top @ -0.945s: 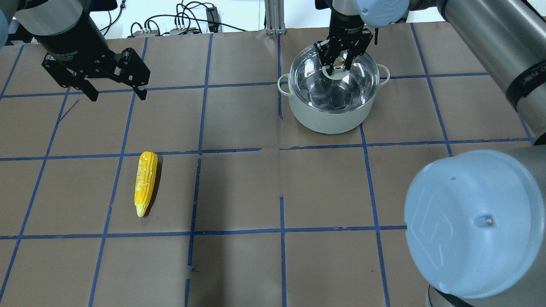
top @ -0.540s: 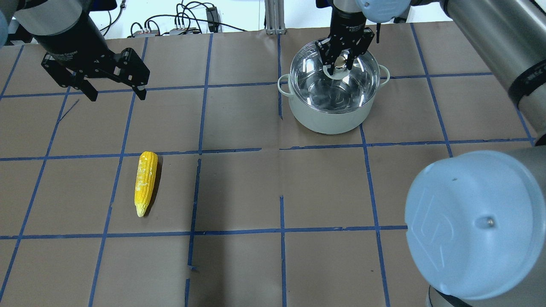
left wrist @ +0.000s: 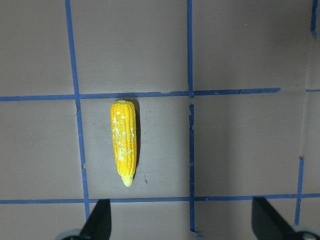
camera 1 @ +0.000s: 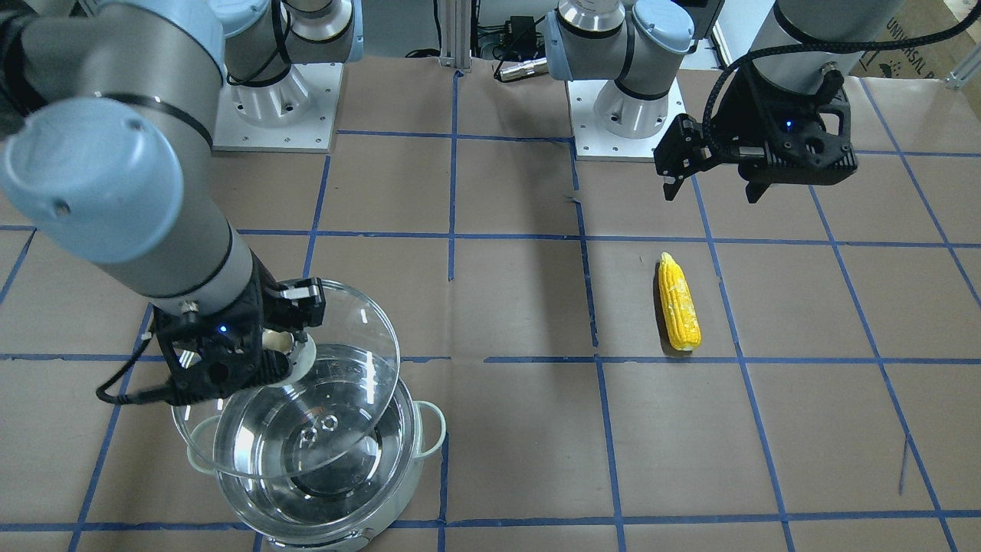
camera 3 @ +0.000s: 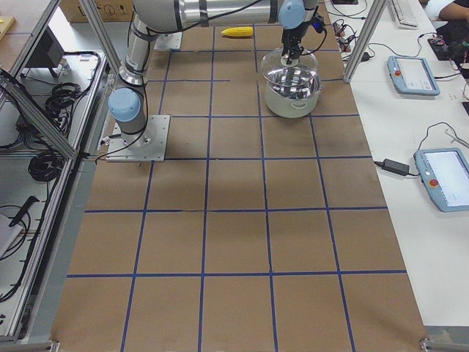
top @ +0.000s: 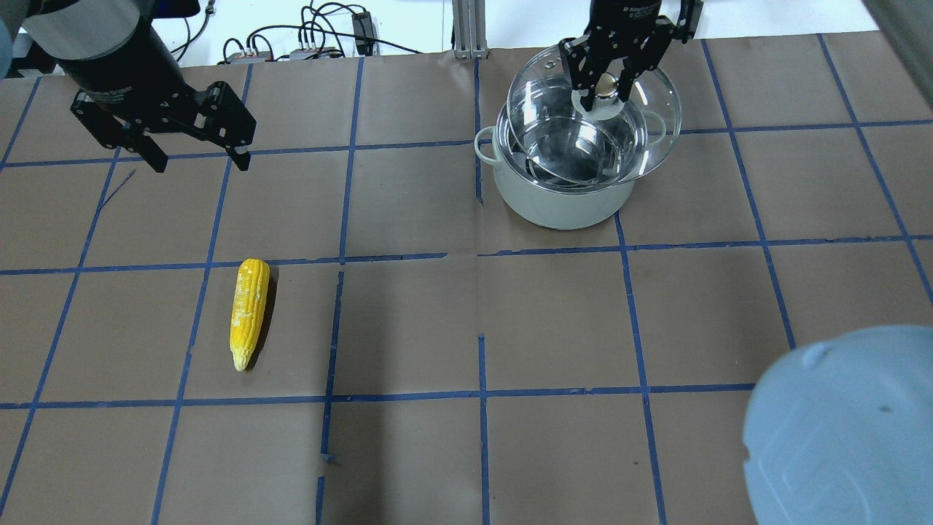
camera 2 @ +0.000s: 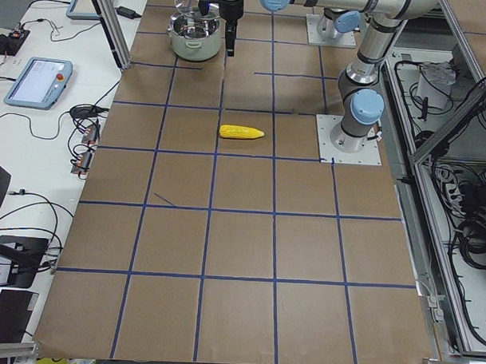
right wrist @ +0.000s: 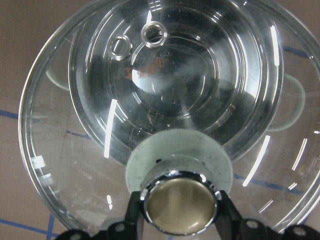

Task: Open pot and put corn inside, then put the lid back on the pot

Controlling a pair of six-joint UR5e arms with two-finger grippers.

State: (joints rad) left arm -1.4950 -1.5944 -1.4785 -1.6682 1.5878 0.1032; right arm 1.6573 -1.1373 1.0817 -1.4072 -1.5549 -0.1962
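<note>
The pot's wide opening is wider across than the corn is long. The corn will lie down all the way inside, under the pot's rim, when I put it in.
The pot stands at the far right of the table, open and empty; it also shows in the front view. My right gripper is shut on the knob of the glass lid and holds the lid tilted above the pot, shifted a little off it; the front view shows the lid too, and the right wrist view shows its knob. The corn lies on the table at the left, alone. My left gripper is open and empty, hovering beyond the corn.
Brown paper with blue tape lines covers the table. Cables and a metal post lie past the far edge. The right arm's elbow cap fills the lower right of the overhead view.
My right gripper has lifted the lid off the pot and carried it up and slightly right. The left gripper and the corn have not moved.
</note>
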